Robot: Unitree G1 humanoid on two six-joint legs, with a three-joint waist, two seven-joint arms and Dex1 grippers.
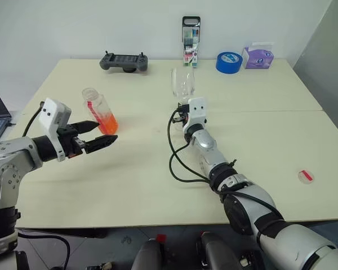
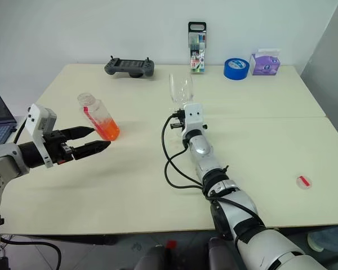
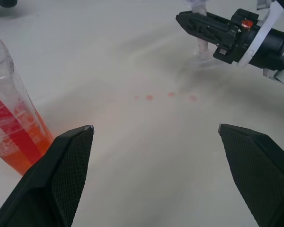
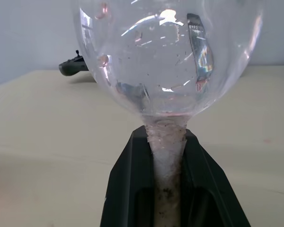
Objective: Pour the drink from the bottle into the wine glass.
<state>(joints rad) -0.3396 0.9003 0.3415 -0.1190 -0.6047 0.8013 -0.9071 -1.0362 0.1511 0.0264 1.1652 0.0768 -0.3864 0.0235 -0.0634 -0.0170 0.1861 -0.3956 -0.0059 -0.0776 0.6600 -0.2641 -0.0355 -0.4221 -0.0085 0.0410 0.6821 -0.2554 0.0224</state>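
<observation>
I expect the orange drink (image 1: 107, 124) to pour out only when I tip the uncapped bottle (image 1: 99, 109) about onto its side, because the drink sits low in the bottle.
The bottle (image 1: 97, 107) stands uncapped on the table's left part, with the orange drink (image 1: 108, 124) filling its lower third. My left gripper (image 1: 106, 133) is open just in front of it. In the left wrist view the bottle (image 3: 9, 123) lies outside the fingers, beside one fingertip (image 3: 80, 137), with nothing between them. The wine glass (image 1: 182, 84) is at mid table, its bowl (image 4: 165, 52) clear and without drink. My right gripper (image 4: 166, 142) is shut on its stem, just under the bowl. The foot looks to be on or just above the table.
A few orange drops (image 3: 149, 98) spot the table between the grippers. A red-and-white cap (image 1: 307, 176) lies at the right. A game controller (image 1: 124, 61), a marker-pen case (image 1: 191, 40), a blue tape roll (image 1: 229, 62) and a tissue box (image 1: 258, 57) line the far edge.
</observation>
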